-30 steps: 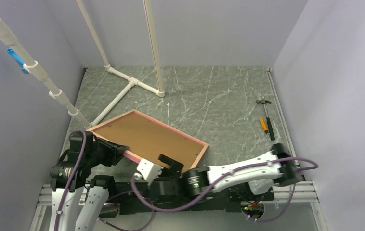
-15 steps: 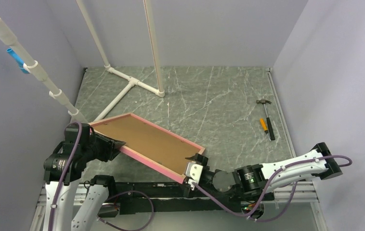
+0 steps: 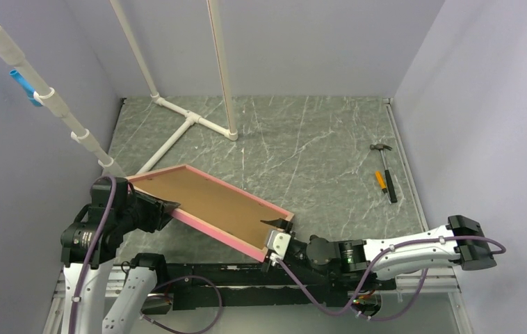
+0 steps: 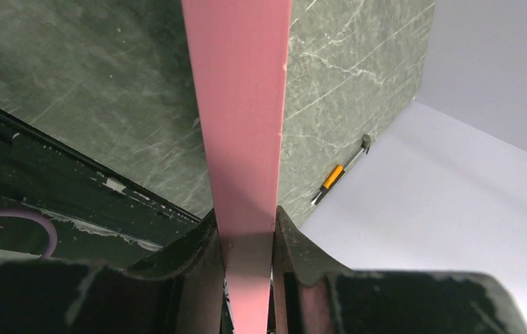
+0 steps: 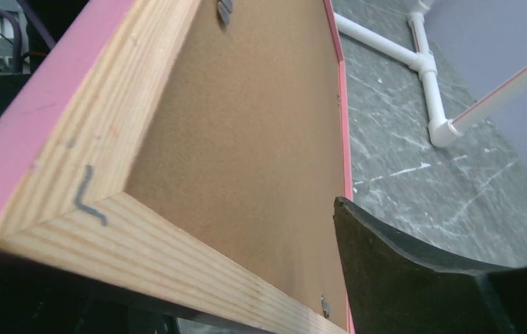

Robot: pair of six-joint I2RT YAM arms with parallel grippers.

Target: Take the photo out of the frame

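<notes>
The robot's left gripper is closed on the pink edge (image 3: 195,222) and the backing board faces up, so the left gripper should open before the right gripper flips the frame (image 3: 263,255) over.
The frame (image 3: 213,232) is held off the table, back side up and tilted, its pink near edge facing me. The brown backing board (image 3: 208,200) fills it; the photo's printed side faces down and is hidden. My left gripper (image 3: 168,207) is shut on the frame's left corner; in the left wrist view the pink edge (image 4: 240,104) runs between the closed jaws (image 4: 247,226). My right gripper (image 3: 279,234) straddles the right near corner, one finger (image 5: 414,278) over the backing board (image 5: 247,139), the other hidden under the wooden rail (image 5: 142,243).
A white pipe stand (image 3: 191,122) stands at the back left, and a slanted pipe with one blue and one orange clip (image 3: 45,97) runs along the left wall. A hammer (image 3: 386,167) and an orange-handled tool (image 3: 380,181) lie at the right. Walls enclose three sides.
My right gripper has left the middle of the frame's near edge and gone to its right corner. The frame's near edge has risen off the table, held at its left end.
</notes>
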